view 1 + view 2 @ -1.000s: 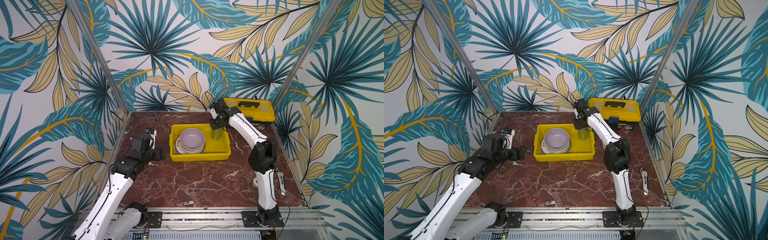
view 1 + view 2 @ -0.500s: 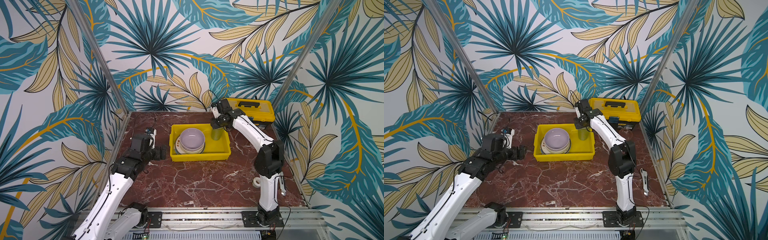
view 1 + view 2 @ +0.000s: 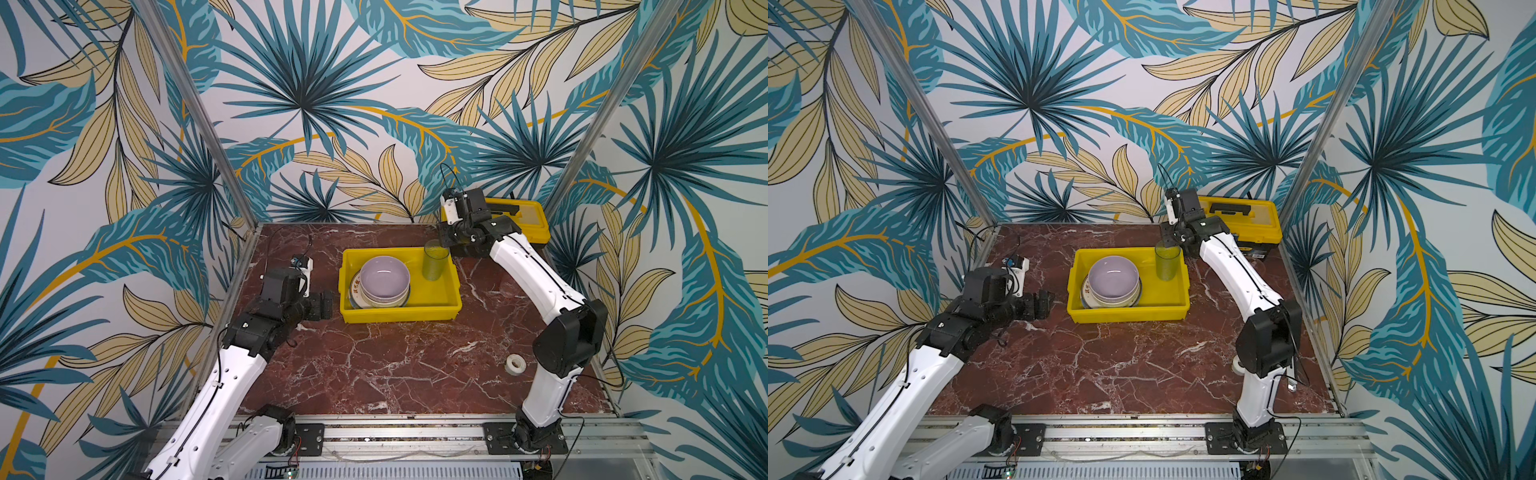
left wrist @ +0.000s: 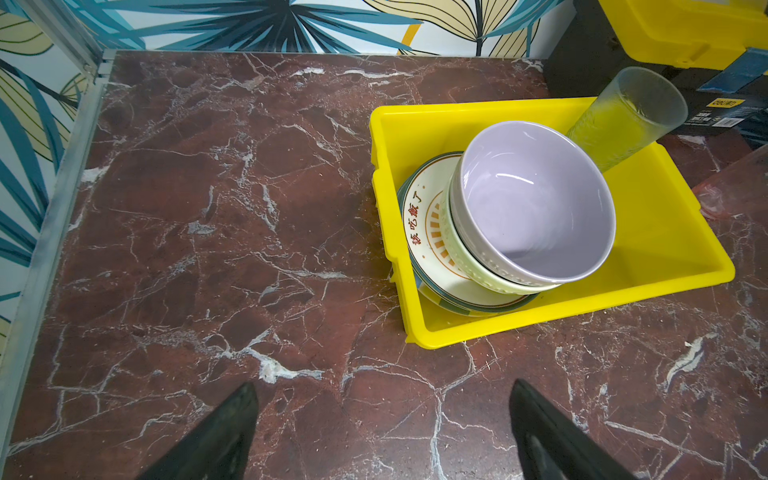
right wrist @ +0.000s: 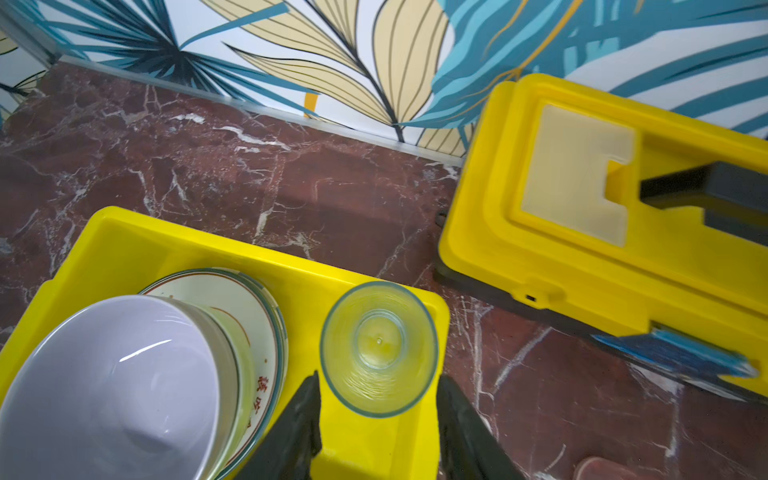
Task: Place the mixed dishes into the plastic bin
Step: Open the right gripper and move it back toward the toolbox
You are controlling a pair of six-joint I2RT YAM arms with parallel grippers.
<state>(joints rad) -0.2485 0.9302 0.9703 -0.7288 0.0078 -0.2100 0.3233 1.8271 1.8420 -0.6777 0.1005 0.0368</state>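
Observation:
The clear tumbler (image 3: 435, 262) is upright inside the bin and the pink cup is outside, so my right gripper should keep going to the pink cup's rim (image 5: 608, 464) and close there.
The yellow plastic bin (image 3: 399, 315) (image 3: 1125, 316) sits mid-table. At its left end is a stack of the mixed dishes: a lettered plate (image 4: 419, 224) at the bottom, a pale green bowl (image 4: 465, 266) on it, a lilac bowl (image 3: 384, 277) (image 5: 108, 374) on top. A clear tumbler (image 3: 435, 262) (image 5: 379, 345) stands upright in the bin's back right corner. My right gripper (image 3: 446, 241) (image 5: 379, 376) hovers just above and behind the tumbler's rim, open, with a finger either side and not touching it. Left of the bin, my left gripper (image 3: 326, 304) (image 4: 382, 382) is wide open over bare marble.
A yellow lidded toolbox (image 3: 519, 220) (image 5: 582, 249) with a black handle stands at the back right, close behind the right gripper. A roll of white tape (image 3: 515, 364) lies near the right arm's elbow. Metal frame rails edge the marble table (image 3: 395, 365).
My right gripper has opened off the tumbler, which now stands free in the bin, and the right arm's elbow has swung out to the right. The left arm has not moved.

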